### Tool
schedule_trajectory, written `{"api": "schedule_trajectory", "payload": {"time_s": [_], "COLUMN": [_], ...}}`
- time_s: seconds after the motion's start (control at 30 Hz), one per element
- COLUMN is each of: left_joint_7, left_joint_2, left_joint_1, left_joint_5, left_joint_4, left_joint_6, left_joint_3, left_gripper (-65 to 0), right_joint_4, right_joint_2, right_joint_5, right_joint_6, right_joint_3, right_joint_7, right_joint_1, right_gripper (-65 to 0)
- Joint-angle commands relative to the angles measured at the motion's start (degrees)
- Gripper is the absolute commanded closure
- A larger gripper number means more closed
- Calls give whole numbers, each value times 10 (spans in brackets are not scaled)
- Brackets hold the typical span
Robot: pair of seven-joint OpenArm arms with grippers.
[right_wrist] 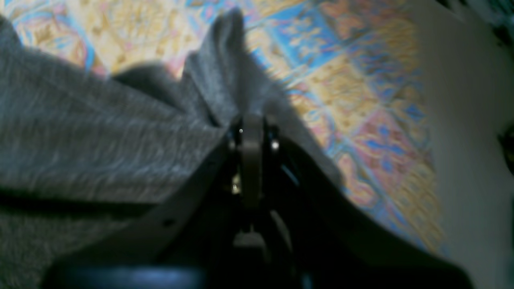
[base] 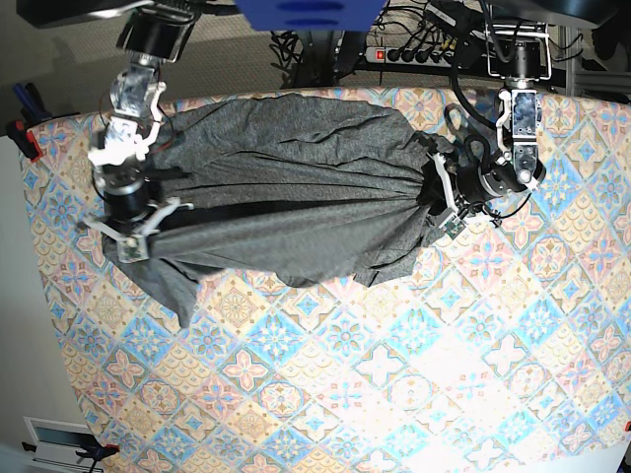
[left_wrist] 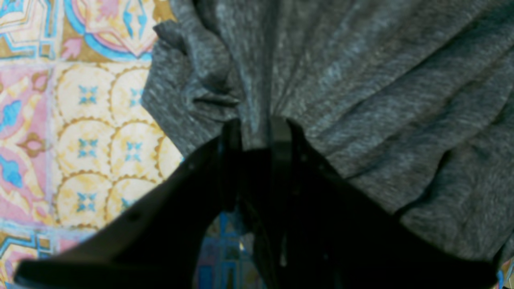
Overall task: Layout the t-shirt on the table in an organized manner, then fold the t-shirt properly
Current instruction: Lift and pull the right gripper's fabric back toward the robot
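I keep lowering the t-shirt's edge with my right gripper and let it go on the patterned cloth (base: pixel 138 301), as the t-shirt is taut (base: pixel 296 222) between both grippers.
The dark grey t-shirt (base: pixel 286 187) hangs stretched between my two grippers over the far part of the table (base: pixel 394 374), with taut folds running across it and a loose flap drooping at the left. My left gripper (base: pixel 439 192) is shut on a bunched edge of the t-shirt (left_wrist: pixel 361 92) at the right of the base view; the left wrist view shows its fingers (left_wrist: pixel 233 132) pinching the fabric. My right gripper (base: pixel 156 212) is shut on the opposite edge, and in the right wrist view the t-shirt (right_wrist: pixel 100 148) fans out from my right gripper (right_wrist: pixel 252 122).
The patterned cloth (left_wrist: pixel 88 148) lies under both grippers. A power strip and cables (base: pixel 414 49) sit behind the table's far edge. A red clamp (base: pixel 22 133) holds the left corner. The table's edge and pale floor (right_wrist: pixel 470 140) run beside my right gripper.
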Motion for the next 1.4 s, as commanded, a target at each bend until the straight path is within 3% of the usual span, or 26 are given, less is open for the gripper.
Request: {"api": "schedule_trajectory", "payload": {"time_s": [0.0, 0.4, 0.7, 1.07, 1.17, 1.37], "left_joint_7": [128, 128, 128, 128, 128, 128], "left_joint_2": [-8, -8, -8, -8, -8, -8], "left_joint_1": [20, 19, 19, 20, 21, 22], "left_joint_5": [115, 115, 115, 116, 116, 116], "left_joint_4": [-17, -17, -17, -17, -17, -17], "left_joint_6": [23, 23, 23, 23, 23, 23], "left_joint_3": [2, 2, 2, 2, 2, 2], "left_gripper": [-122, -122, -122, -122, -122, -122], "right_joint_4": [23, 62, 61, 123, 121, 81], "right_joint_2": [-1, -30, -30, -26, -22, 12], "right_joint_5": [0, -1, -1, 0, 0, 2], "right_joint_6": [-7, -7, -7, -7, -5, -3], "right_joint_3": [13, -20, -21, -20, -17, -35], "right_joint_7": [14, 16, 14, 19, 17, 14], "right_joint_1": [-1, -109, -151, -154, -135, -3], "right_gripper": [0, 0, -7, -283, -302, -298]}}
